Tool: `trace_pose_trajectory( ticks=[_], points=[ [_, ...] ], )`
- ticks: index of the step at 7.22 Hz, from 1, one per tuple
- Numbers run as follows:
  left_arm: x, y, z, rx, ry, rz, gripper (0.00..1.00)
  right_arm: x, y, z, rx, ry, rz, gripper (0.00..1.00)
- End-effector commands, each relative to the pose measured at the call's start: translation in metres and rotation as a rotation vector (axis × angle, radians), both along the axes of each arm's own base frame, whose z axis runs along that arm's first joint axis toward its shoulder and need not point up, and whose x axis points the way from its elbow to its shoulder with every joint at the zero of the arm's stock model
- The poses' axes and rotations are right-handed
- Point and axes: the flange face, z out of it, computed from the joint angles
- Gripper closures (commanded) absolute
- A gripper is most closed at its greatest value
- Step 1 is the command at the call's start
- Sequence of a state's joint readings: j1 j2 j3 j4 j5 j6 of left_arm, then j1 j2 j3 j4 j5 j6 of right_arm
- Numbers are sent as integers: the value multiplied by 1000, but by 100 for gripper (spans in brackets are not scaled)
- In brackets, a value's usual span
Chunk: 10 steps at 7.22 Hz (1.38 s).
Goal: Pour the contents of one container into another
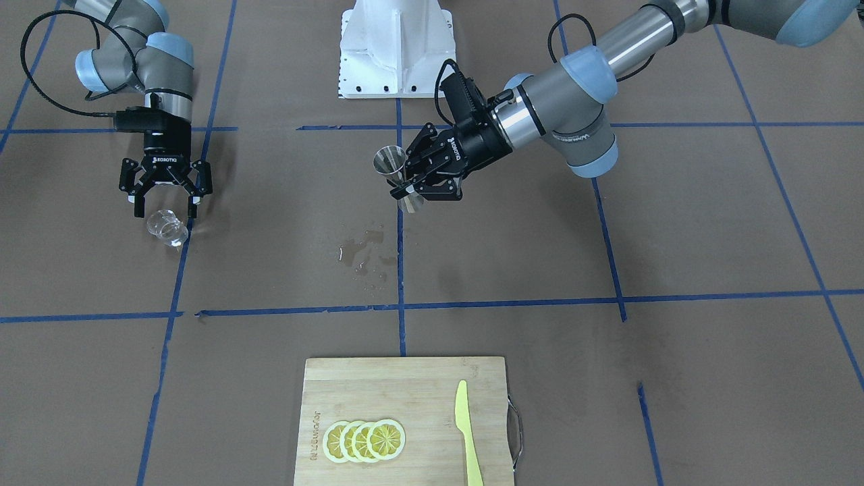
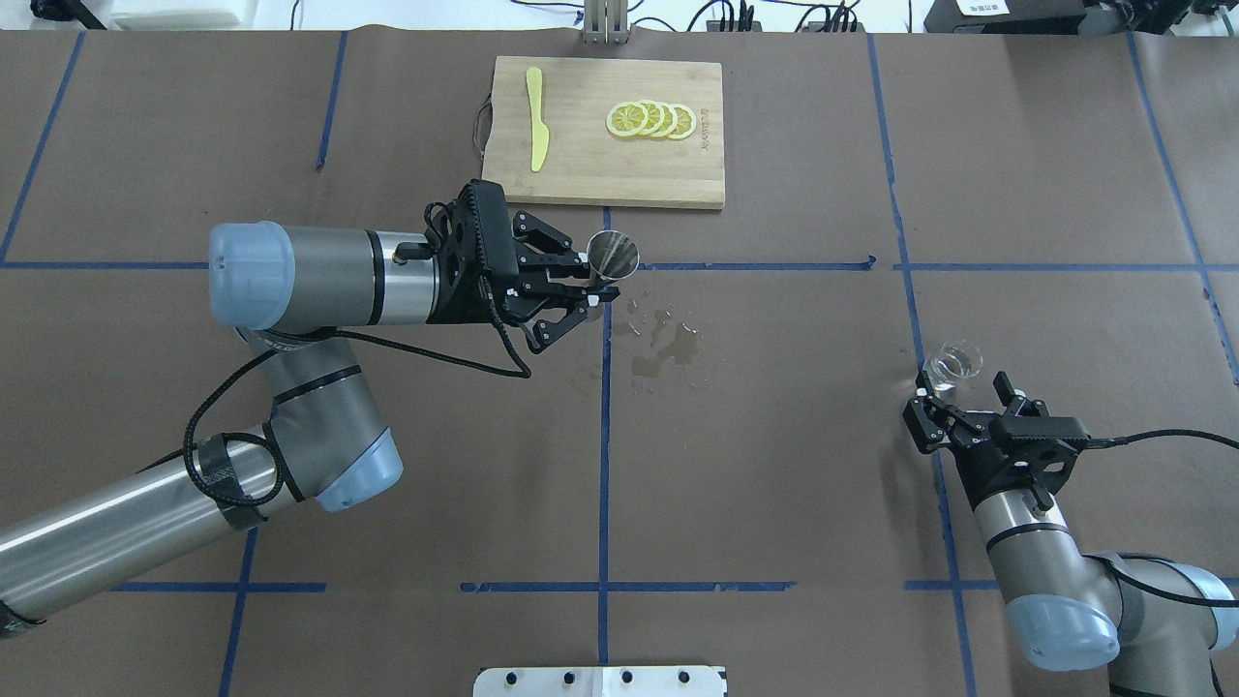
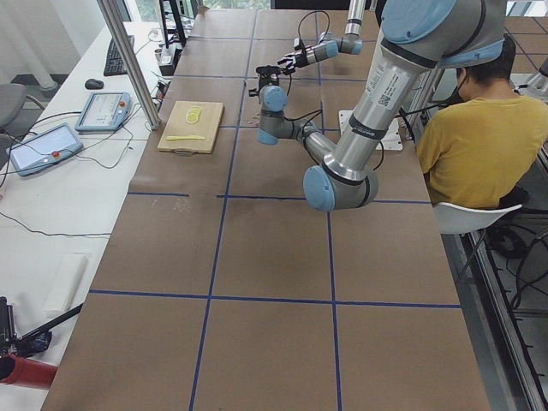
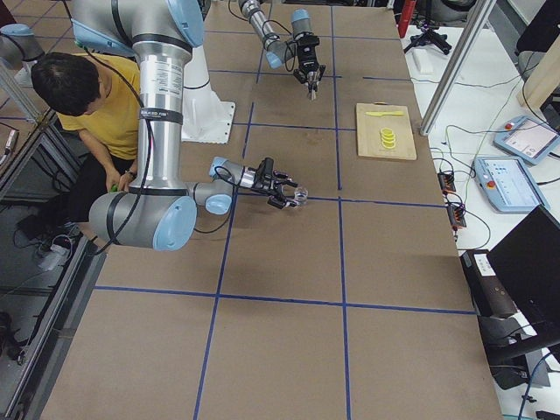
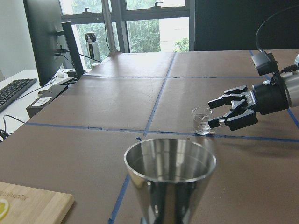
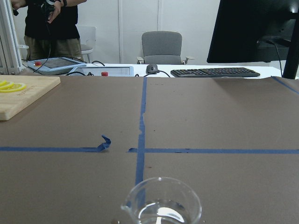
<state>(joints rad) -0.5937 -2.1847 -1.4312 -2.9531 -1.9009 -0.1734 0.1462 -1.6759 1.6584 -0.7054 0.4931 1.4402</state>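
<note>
Some liquid from the small clear glass cup (image 1: pixel 167 227) will dribble past the jigger's rim when I pour, because a wet spill (image 1: pixel 350 252) lies under the jigger.
The small clear glass cup (image 1: pixel 167 227) (image 2: pixel 953 366) (image 6: pixel 162 205) stands upright on the brown table, and a little clear liquid seems to sit in its bottom. My right gripper (image 1: pixel 167 209) (image 2: pixel 958 392) is open low behind it, with the fingertips just short of the cup and not gripping it. My left gripper (image 1: pixel 407 189) (image 2: pixel 592 290) is shut on the waist of the steel jigger (image 1: pixel 391 165) (image 2: pixel 613 257) (image 5: pixel 169 182). It holds the jigger above the table's middle, nearly upright. The jigger's inside looks empty in the left wrist view.
A wet spill (image 1: pixel 364 253) (image 2: pixel 668 344) lies on the table just beside and below the jigger. On the operators' side is a wooden cutting board (image 1: pixel 405 385) (image 2: pixel 590 174) with lemon slices (image 1: pixel 364 440) and a yellow knife (image 1: pixel 466 432). A person sits behind the robot.
</note>
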Motion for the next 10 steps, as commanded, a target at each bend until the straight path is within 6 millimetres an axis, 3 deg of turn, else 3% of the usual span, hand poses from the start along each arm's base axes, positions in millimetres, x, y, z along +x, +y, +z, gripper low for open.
trace_pose_trajectory(
  ticks=[1,3,7,9,10],
  points=[
    [0,0,0,1,1,1,100,-11,-2,2,3,14,-2,0],
    [-1,1,7,-2,-6,2,100,-16,-4,0,6,21,-3,0],
    [-3,2,4,2,2,3,100,-7,-20,7,6,55,20,0],
    [-4,3,4,3,3,3,100,-20,-30,1,9,52,30,0],
    [-5,3,4,3,3,3,100,-20,-31,3,8,54,33,6]
  ],
)
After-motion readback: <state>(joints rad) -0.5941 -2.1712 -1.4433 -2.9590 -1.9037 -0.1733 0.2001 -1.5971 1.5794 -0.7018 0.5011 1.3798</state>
